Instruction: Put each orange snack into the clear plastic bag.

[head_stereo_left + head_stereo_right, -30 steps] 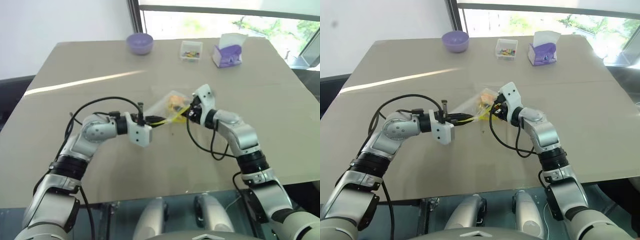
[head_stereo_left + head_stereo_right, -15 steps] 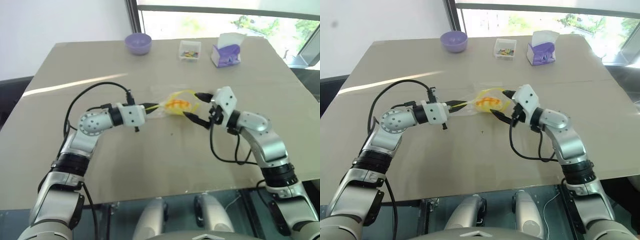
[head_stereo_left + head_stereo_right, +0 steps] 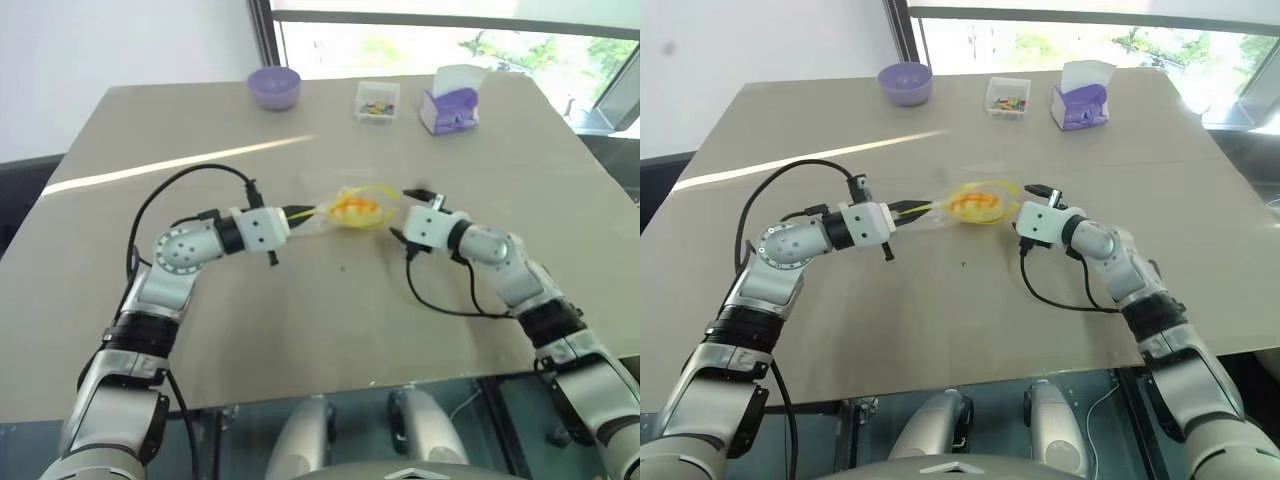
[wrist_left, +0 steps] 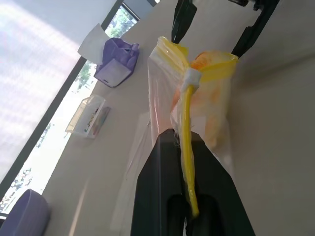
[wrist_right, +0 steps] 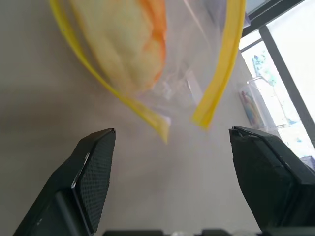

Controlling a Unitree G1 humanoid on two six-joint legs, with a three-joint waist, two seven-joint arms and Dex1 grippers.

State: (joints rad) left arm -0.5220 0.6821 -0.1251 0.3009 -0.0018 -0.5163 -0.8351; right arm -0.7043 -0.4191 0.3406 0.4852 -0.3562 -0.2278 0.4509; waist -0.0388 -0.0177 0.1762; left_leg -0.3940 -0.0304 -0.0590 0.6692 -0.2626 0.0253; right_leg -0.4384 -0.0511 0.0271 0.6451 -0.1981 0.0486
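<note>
The clear plastic (image 5: 183,91) between the parted yellow strips looks floppy. The orange snack (image 3: 355,211) will hang low in the bag when I raise both ends.
The clear plastic bag (image 3: 322,218) sits just over the middle of the table, and my left gripper (image 3: 300,212) is shut on its yellow seal strip (image 4: 186,123). The orange snack (image 3: 352,208) is inside the bag, seen through the plastic as a yellow-orange lump (image 5: 129,45). My right gripper (image 3: 405,214) stands open just right of the bag's mouth. Its two black fingers (image 5: 93,167) are spread wide with nothing between them, and they are apart from the bag. I cannot tell whether the bag's far end rests on the table.
Along the table's far edge stand a purple bowl (image 3: 275,86), a small clear box of colourful bits (image 3: 377,100) and a purple tissue box (image 3: 450,105). A window runs behind the table's far right side.
My right gripper has let go of the bag's mouth, opened wide, rolled and drawn back to the right. My left gripper has rolled and still holds the bag with the snack inside.
</note>
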